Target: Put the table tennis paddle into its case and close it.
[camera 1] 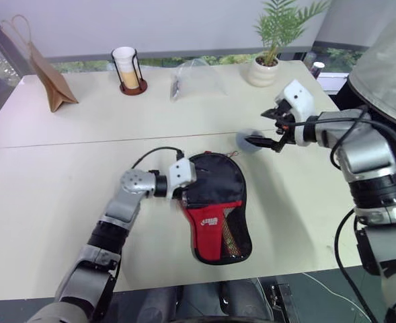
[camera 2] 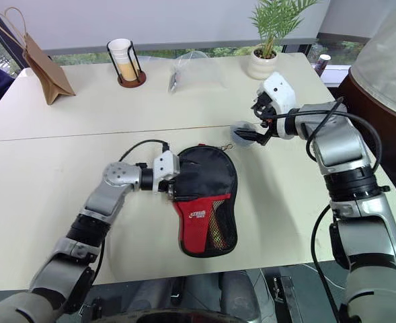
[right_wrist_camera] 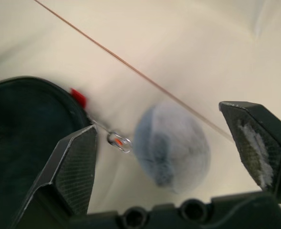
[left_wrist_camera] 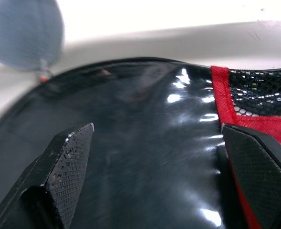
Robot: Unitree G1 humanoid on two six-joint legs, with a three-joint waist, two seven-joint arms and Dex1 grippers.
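Note:
With the ring clip [camera 1: 233, 154] at the case's round end, my left gripper should steady the cover while my right gripper pulls the grey plush charm [camera 1: 242, 140] toward the front edge.
The black fabric case [camera 1: 214, 202] lies flat on the table, red panel and mesh pocket toward the front edge, round black end toward the back. My left gripper [camera 1: 184, 195] is open at the case's left edge, its fingers [left_wrist_camera: 71, 162] straddling the glossy black cover beside the red trim. Raised above the table to the right, my right gripper [camera 1: 263, 128] is open and empty, hovering over a small round grey plush charm [right_wrist_camera: 171, 148] that hangs by a ring clip from the case's top. The paddle is hidden.
Along the back of the table [camera 1: 63, 168] stand a brown paper bag [camera 1: 53, 77], a cup in a wire holder [camera 1: 126, 67], a clear plastic bag [camera 1: 196, 77] and a potted plant [camera 1: 265, 64]. A seam crosses the table behind the case.

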